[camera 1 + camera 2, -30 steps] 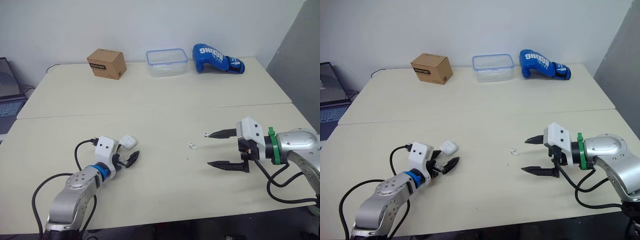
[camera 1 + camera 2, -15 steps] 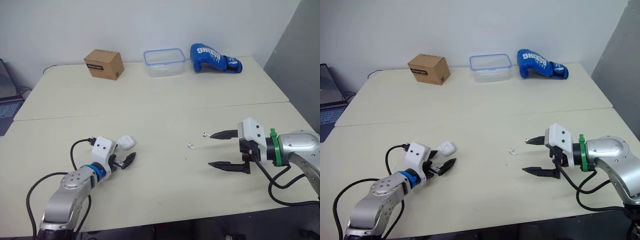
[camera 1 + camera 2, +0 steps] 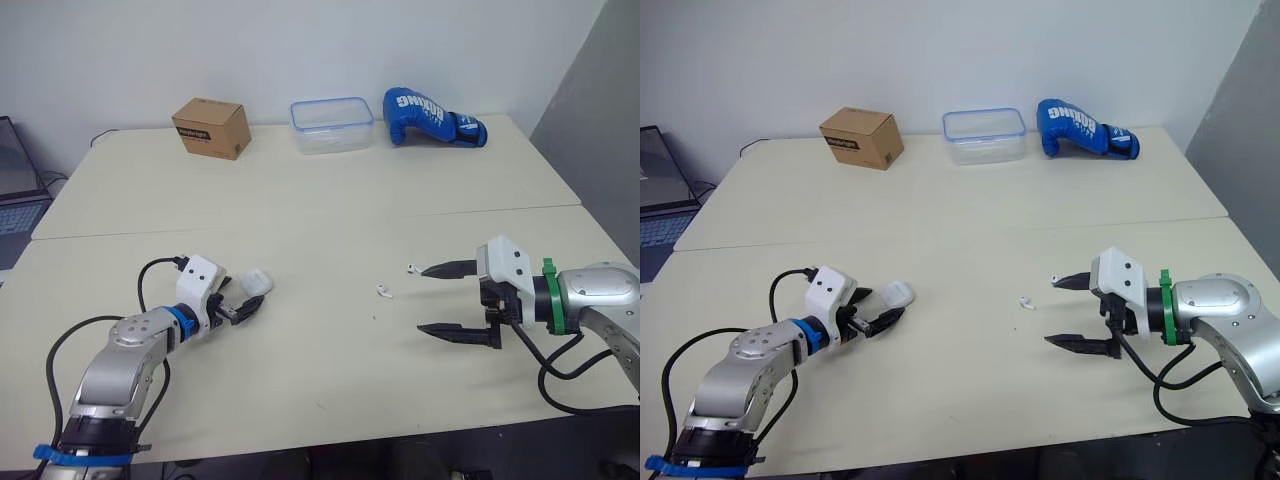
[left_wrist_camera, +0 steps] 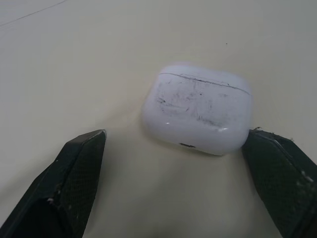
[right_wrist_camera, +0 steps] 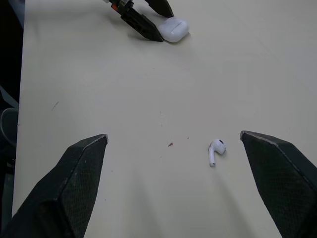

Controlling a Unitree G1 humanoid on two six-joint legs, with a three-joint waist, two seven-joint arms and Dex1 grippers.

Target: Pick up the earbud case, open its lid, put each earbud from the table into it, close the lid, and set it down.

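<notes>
My gripper will open the lid (image 4: 214, 75), and the lid will swing back and stay attached, because a thin seam (image 4: 205, 81) runs across the white earbud case near its edge.
The white earbud case (image 3: 256, 282) lies shut on the table at the front left. My left gripper (image 3: 248, 293) is open with its black fingers on either side of the case. In the left wrist view the case (image 4: 198, 114) sits between the fingertips (image 4: 84, 153), and one finger looks to touch its side. One white earbud (image 3: 384, 292) lies mid-table, and a second earbud (image 3: 410, 268) rests by the upper fingertip of my right gripper (image 3: 422, 298). That gripper is open wide and holds nothing, just right of the earbuds. The right wrist view shows one earbud (image 5: 215, 150) and the case (image 5: 174, 29).
Along the table's far edge stand a cardboard box (image 3: 211, 127), a clear plastic container (image 3: 332, 124) and a blue boxing glove (image 3: 432, 116). A laptop (image 3: 15, 195) is at the left edge. A seam crosses the table.
My left gripper has shifted a little to the left and turned to point more to the right, its fingertips still close to the case. The right gripper and earbuds have stayed put. The camera has shifted slightly.
</notes>
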